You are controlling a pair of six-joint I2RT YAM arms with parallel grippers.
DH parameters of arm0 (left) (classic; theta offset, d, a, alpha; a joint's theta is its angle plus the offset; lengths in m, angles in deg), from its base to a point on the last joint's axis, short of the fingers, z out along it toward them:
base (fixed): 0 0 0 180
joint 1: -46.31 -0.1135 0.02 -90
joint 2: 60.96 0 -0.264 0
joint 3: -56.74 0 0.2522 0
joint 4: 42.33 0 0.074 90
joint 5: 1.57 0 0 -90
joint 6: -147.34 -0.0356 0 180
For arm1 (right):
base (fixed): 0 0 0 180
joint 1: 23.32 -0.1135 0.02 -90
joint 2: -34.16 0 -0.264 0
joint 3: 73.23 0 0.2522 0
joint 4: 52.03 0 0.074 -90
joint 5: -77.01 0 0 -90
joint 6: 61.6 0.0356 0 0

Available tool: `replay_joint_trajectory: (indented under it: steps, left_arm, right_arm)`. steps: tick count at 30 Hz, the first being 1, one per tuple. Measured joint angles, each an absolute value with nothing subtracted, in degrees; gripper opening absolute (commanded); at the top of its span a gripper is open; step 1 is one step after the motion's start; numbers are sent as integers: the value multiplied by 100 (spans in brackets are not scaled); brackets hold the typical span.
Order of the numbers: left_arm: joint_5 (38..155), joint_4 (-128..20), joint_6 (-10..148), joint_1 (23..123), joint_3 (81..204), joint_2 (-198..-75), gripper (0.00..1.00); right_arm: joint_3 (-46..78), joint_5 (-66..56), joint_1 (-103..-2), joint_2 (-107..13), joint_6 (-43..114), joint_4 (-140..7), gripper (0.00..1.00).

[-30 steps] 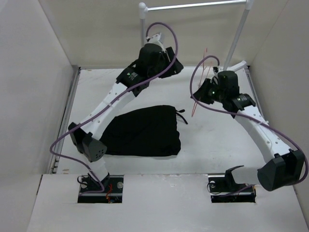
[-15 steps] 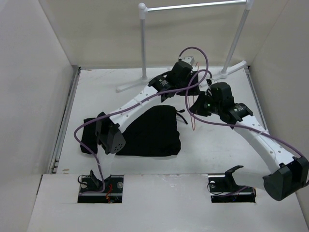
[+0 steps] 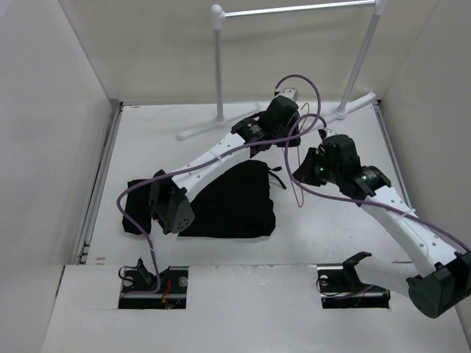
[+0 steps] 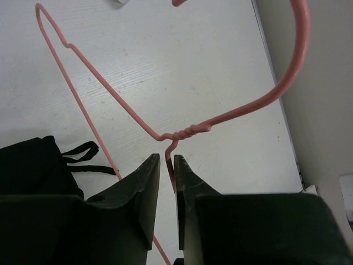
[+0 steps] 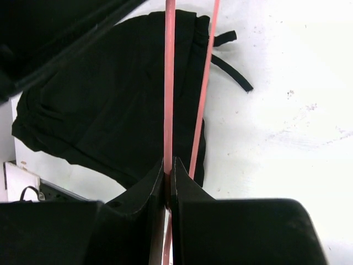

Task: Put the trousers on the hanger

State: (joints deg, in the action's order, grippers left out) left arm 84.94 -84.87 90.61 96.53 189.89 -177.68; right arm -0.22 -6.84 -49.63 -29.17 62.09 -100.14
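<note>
My right gripper is holding the hanger's sloping shoulder wire [image 5: 168, 110]. My left gripper should hold the hanger's neck so that my right gripper is free for the trousers' edge [image 3: 269, 185].
The black trousers [image 3: 228, 198] lie bunched on the table in the middle, also seen in the right wrist view [image 5: 110, 105] and the left wrist view [image 4: 27, 165]. The thin pink hanger [image 3: 294, 193] is held off the table to their right. My right gripper [image 5: 169, 161] is shut on one of its straight wires [image 5: 169, 83]. My left gripper [image 4: 167, 157] has closed in on the neck wire just below the twist [image 4: 187, 131]. The wire lies against one finger, with a thin gap at the other. The hook curves up to the right.
A white clothes rail [image 3: 294, 9] stands at the back, its post [image 3: 219, 66] and foot [image 3: 199, 132] just behind the left arm. White walls close in on both sides. Purple cables loop over both wrists.
The left arm swung from the back centre over to the hanger and its jaws narrowed round the neck wire. The right gripper moved nearer and lower with the hanger.
</note>
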Motion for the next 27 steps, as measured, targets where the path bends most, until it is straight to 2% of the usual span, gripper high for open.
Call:
replay_joint_trajectory:
  steps: [4, 6, 8, 11, 17, 19, 23, 24, 27]
  left_arm:
    - [8490, -8401, 9079, 9699, 18989, -17816, 11]
    - [8490, -8366, 9081, 9712, 18989, -17860, 16]
    - [8490, -8342, 9081, 9725, 18989, -17923, 25]
    - [8490, -8340, 9088, 9745, 18989, -18055, 27]
    - [8494, -8334, 9188, 9799, 18989, -18208, 4]
    - [8492, -8259, 9315, 9808, 18992, -18197, 0]
    - [8441, -7798, 9582, 9769, 18474, -17974, 0]
    - [8413, -7575, 9656, 9754, 18098, -17803, 0]
    - [8262, -7033, 9920, 9708, 16998, -17241, 0]
  right_arm:
    - [-42, -712, -4961, -2799, 6240, -10114, 9]
    - [-42, -721, -4958, -2755, 6244, -10173, 9]
    - [-42, -726, -4956, -2729, 6244, -10217, 9]
    - [-42, -756, -4956, -2724, 6240, -10276, 9]
    - [-40, -857, -4956, -2727, 6181, -10381, 9]
    - [-40, -889, -4956, -2727, 6161, -10403, 15]
    - [-40, -940, -4897, -2591, 6080, -10431, 41]
    - [-40, -922, -4858, -2501, 6050, -10458, 44]
    - [-40, -782, -4666, -2145, 5986, -10554, 46]
